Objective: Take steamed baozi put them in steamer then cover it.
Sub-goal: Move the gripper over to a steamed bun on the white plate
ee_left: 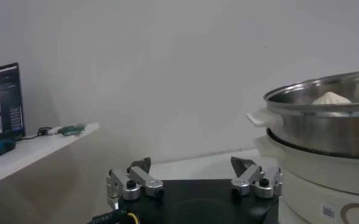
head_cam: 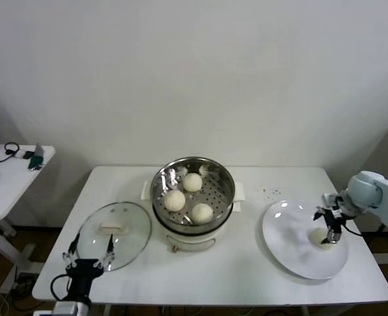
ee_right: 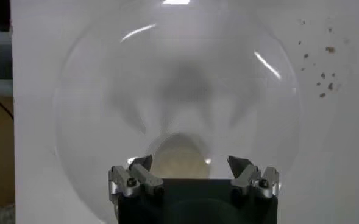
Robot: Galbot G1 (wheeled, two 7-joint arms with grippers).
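Note:
The robot's right gripper has the baozi on the white plate (ee_right: 180,159) centred between its open fingers. The gripper should keep going down until the fingers have the baozi between them at its sides (head_cam: 318,237), and then close.
Three baozi (head_cam: 175,200) lie in the steel steamer (head_cam: 225,176) on its white pot base at the table's middle. The steamer also shows in the left wrist view (ee_left: 325,125). A fourth baozi (head_cam: 325,238) lies on the white plate (head_cam: 292,245) at the right. My right gripper (head_cam: 331,230) is open just above it, fingers on either side; in the right wrist view the bun (ee_right: 177,156) sits between the open fingertips (ee_right: 190,163). The glass cover (head_cam: 131,242) with its pale handle lies flat on the table at the left. My left gripper (head_cam: 89,253) is open at the cover's near edge.
A white side table (head_cam: 10,184) with small items stands at the far left. Dark crumbs (head_cam: 269,192) dot the table behind the plate. The table's front edge runs close under the cover and plate.

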